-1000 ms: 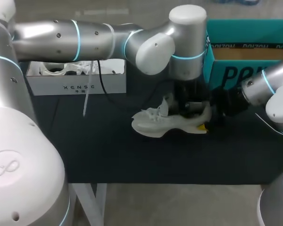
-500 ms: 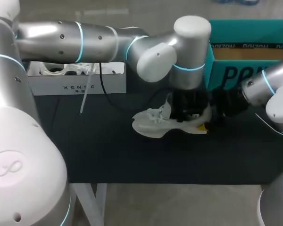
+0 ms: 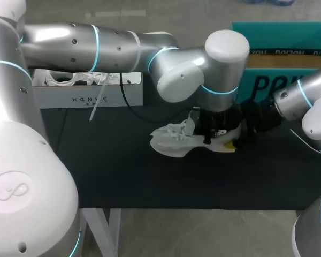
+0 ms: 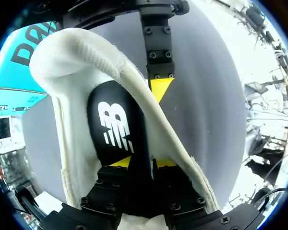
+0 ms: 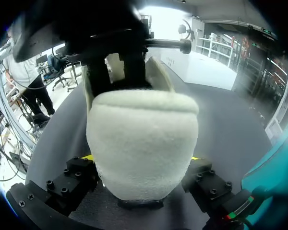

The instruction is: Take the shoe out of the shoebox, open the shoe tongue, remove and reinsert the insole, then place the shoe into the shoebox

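Observation:
My gripper will pull the insole (image 4: 116, 122), and it will come free whole and hold its shape, as the black insole's edge (image 4: 141, 165) rises between the yellow fingers.
A white shoe (image 3: 174, 140) stands upright on the black table (image 3: 123, 171). My left gripper (image 3: 211, 133) reaches down into its opening. In the left wrist view the black insole (image 4: 116, 125) lies flat inside the shoe (image 4: 81, 62), and the left gripper (image 4: 142, 164) stands open, its yellow tips apart at the insole's near end. My right gripper (image 3: 236, 137) is at the heel. In the right wrist view the padded heel (image 5: 141, 143) fills the right gripper (image 5: 140, 160), touched from both sides. The teal shoebox (image 3: 281, 80) stands at the back right.
A white box (image 3: 86, 92) holding another white shoe with loose laces stands at the back left. The left arm's wrist (image 3: 224, 59) hangs over the shoe and hides the shoebox's left wall.
My left gripper's fingers have parted inside the shoe, and the left arm has shifted slightly right. The shoe and the right arm have stayed put.

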